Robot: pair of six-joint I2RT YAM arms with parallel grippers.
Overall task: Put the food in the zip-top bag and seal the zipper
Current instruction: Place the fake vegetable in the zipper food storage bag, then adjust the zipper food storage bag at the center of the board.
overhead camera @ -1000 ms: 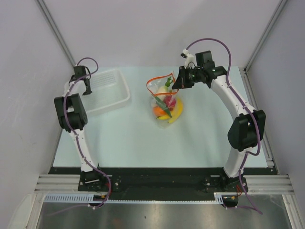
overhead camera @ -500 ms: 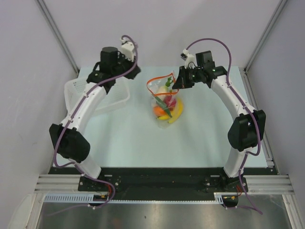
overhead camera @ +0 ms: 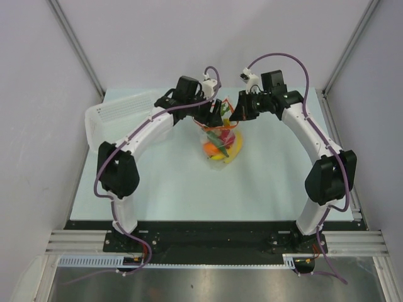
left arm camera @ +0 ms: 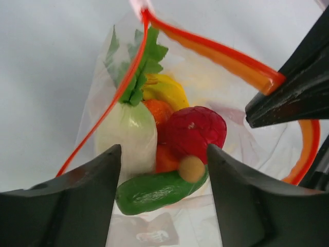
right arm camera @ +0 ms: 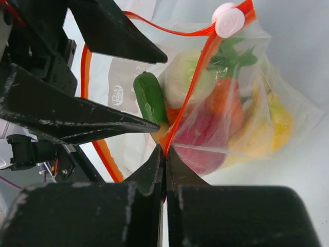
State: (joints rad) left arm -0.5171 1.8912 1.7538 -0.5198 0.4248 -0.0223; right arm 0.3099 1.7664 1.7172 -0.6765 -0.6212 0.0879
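The zipper's sides gaping apart (left arm camera: 216, 47) are away from the white slider, so my left gripper should pinch both sides (left arm camera: 97, 127) together before my right gripper takes hold of the white slider.
The clear zip-top bag (overhead camera: 221, 141) lies mid-table with its mouth open and the food inside. In the left wrist view I see the white radish (left arm camera: 126, 135), red fruit (left arm camera: 198, 128), green pepper (left arm camera: 154, 191) and yellow banana (left arm camera: 164, 90) behind the red-orange zipper (left arm camera: 216, 51). My left gripper (left arm camera: 162, 167) is open and empty at the bag's mouth (overhead camera: 213, 115). My right gripper (right arm camera: 165, 153) is shut on the zipper strip (right arm camera: 193, 87) at the mouth's right side (overhead camera: 236, 116). A white slider (right arm camera: 230, 20) sits at the strip's end. The carrot (right arm camera: 223, 98) shows through the plastic.
A white ribbed tray (overhead camera: 116, 112) stands at the back left of the table. The two grippers are close together over the bag, and the left gripper's fingers (right arm camera: 77, 118) fill the left of the right wrist view.
My left arm has swung from the tray at the back left across to the bag's mouth. The right gripper has kept its hold on the zipper, and the bag has barely moved.
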